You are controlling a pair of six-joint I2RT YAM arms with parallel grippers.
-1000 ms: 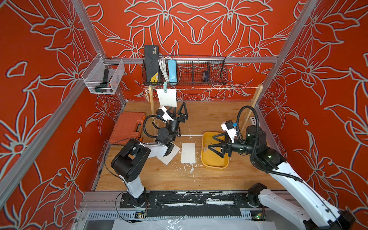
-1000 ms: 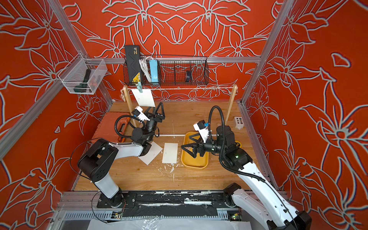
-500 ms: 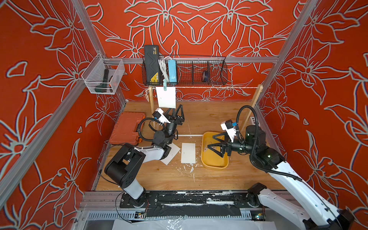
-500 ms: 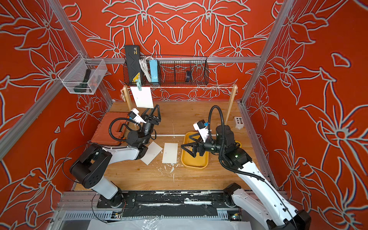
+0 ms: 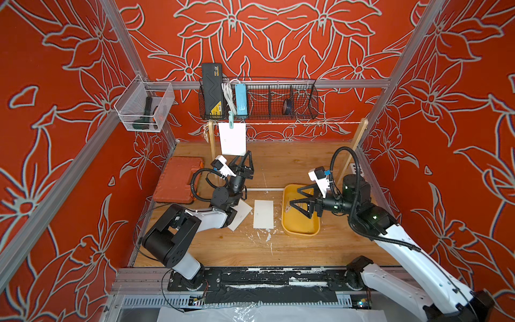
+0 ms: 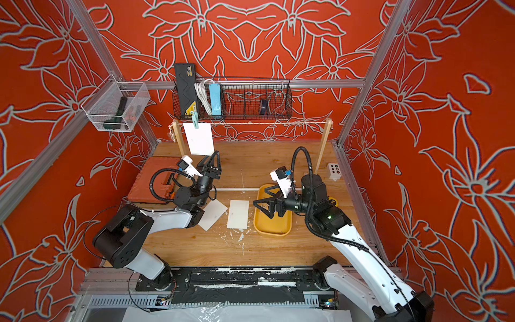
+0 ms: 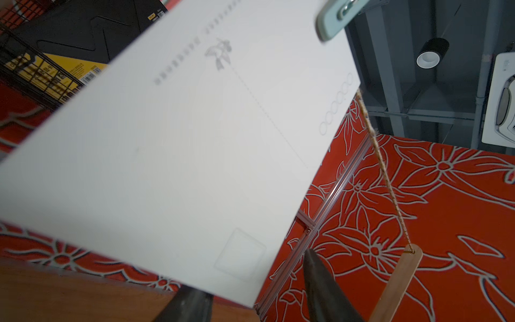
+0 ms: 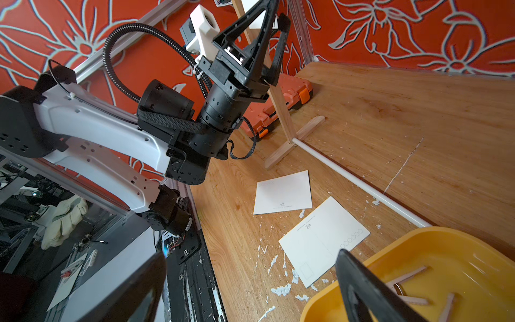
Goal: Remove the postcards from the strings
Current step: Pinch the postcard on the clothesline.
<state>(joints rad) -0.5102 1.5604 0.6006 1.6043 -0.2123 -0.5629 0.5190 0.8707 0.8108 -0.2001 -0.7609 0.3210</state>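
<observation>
The teal clothespin (image 5: 231, 119) pins the postcard to the string. My left gripper should keep the postcard's lower corner (image 5: 244, 154) still while my right gripper takes the clothespin.
One white postcard (image 5: 232, 139) (image 6: 199, 139) hangs from the taut beige string (image 5: 301, 123) (image 6: 264, 122) under a teal clothespin (image 5: 230, 123). My left gripper (image 5: 246, 153) (image 6: 215, 152) is raised to the card's lower right corner. In the left wrist view that corner of the postcard (image 7: 181, 139) lies between the jaws of my left gripper (image 7: 252, 278), which stand apart and clear of the paper. Two more postcards (image 5: 263, 214) (image 5: 241, 216) lie flat on the table. My right gripper (image 5: 294, 196) (image 8: 250, 255) hovers wide open over the yellow tray (image 5: 301, 231), empty.
Two wooden posts (image 5: 212, 145) (image 5: 359, 136) carry the string, joined by a white rod (image 5: 264, 189) at floor level. Loose clothespins (image 8: 409, 274) lie in the tray. An orange case (image 5: 178, 181) sits at the left and a wire basket (image 5: 259, 97) hangs on the back wall.
The left gripper's jaws have narrowed around the hanging postcard's lower corner, and the arm has shifted slightly left. The right arm has not moved.
</observation>
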